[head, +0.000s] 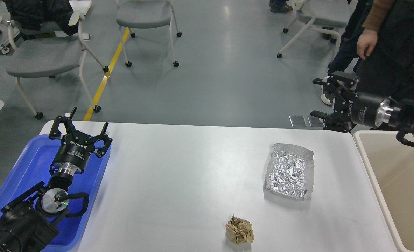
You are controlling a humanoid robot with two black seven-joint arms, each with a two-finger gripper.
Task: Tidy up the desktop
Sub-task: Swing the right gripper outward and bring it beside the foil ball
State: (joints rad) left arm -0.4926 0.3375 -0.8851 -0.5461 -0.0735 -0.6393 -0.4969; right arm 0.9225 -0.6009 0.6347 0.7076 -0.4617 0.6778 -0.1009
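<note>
The spread silver foil (291, 170) has fine creases (285, 174) all over it. It will therefore stay a wide open sheet when I carry it by its edge.
The white desktop (179, 182) fills the middle of the head view. A crumpled sheet of silver foil (290, 170) lies flat on its right half. A crumpled ball of brown paper (240, 230) lies near the front edge. My left gripper (79, 126) is open and empty above the far edge of the blue tray (28, 164). My right gripper (324, 98) is open and empty, raised beyond the desktop's far right corner, well away from the foil.
A beige bin (399, 182) stands against the desktop's right side. A person in dark clothes (388, 52) stands at the back right, close to my right arm. Grey wheeled chairs (46, 56) stand on the floor behind the desktop.
</note>
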